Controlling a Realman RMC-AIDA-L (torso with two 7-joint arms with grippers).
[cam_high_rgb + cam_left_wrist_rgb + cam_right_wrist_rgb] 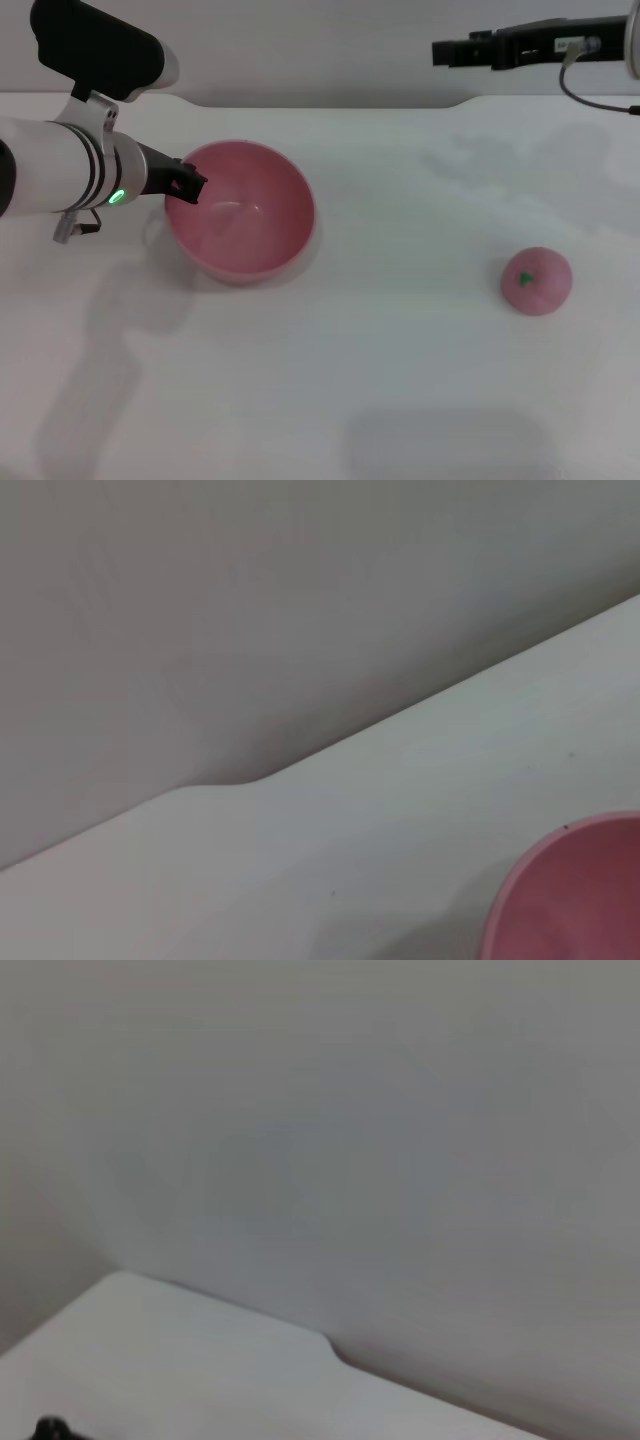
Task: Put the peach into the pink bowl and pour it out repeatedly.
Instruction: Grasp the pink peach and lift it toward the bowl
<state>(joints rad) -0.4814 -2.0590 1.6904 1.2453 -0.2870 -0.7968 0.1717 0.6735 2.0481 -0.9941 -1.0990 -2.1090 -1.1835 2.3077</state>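
Note:
The grey wall (330,1160) is in front of my right gripper, which is high behind the peach. I should pull the gripper back, turn it and lower it to the peach (537,281).
The pink bowl (245,215) stands on the white table left of centre, with nothing inside it. My left gripper (186,184) is at the bowl's left rim, its black fingers closed over the edge. An arc of the bowl's rim (570,900) shows in the left wrist view. The peach (537,281), small and pink with a green leaf mark, lies on the table at the right, well apart from the bowl. My right gripper (455,50) hangs high at the back right, away from both things.
The white table (380,380) ends at a back edge against a grey wall (330,45). A black cable (590,90) loops down from the right arm.

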